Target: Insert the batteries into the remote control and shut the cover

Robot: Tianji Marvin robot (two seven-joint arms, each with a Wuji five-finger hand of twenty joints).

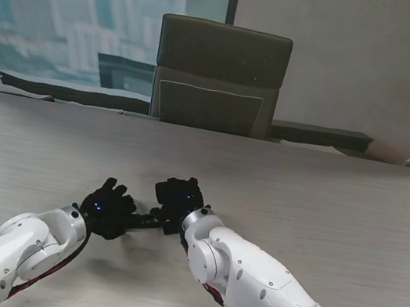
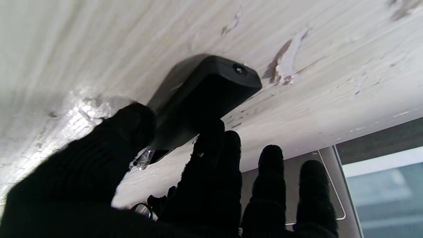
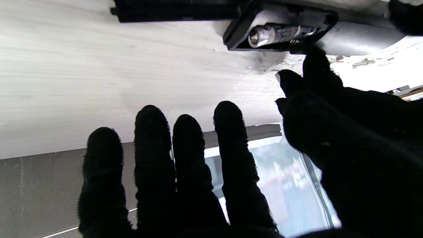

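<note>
I expect the silver battery (image 3: 282, 35) to sink flat inside when I push it, since the raised end (image 3: 255, 37) of the battery sticks up at the compartment's rim.
The black remote (image 1: 147, 221) lies on the table between my two gloved hands. My left hand (image 1: 107, 206) is shut on it, and in the left wrist view thumb (image 2: 132, 132) and index finger (image 2: 211, 142) pinch the sides of the remote (image 2: 205, 92). The right wrist view shows the open battery compartment (image 3: 238, 36) with a silver battery (image 3: 281, 31) inside. A long flat black piece (image 3: 172, 11), apparently the cover, lies beside that end. My right hand (image 1: 179, 197) is partly open, with its thumb (image 3: 317, 69) clear of the remote.
The pale wood-grain table (image 1: 324, 198) has scuffed, peeling patches (image 2: 287, 62) close to the remote. A dark office chair (image 1: 218, 76) stands at the far edge. Both white forearms cross the near part of the table.
</note>
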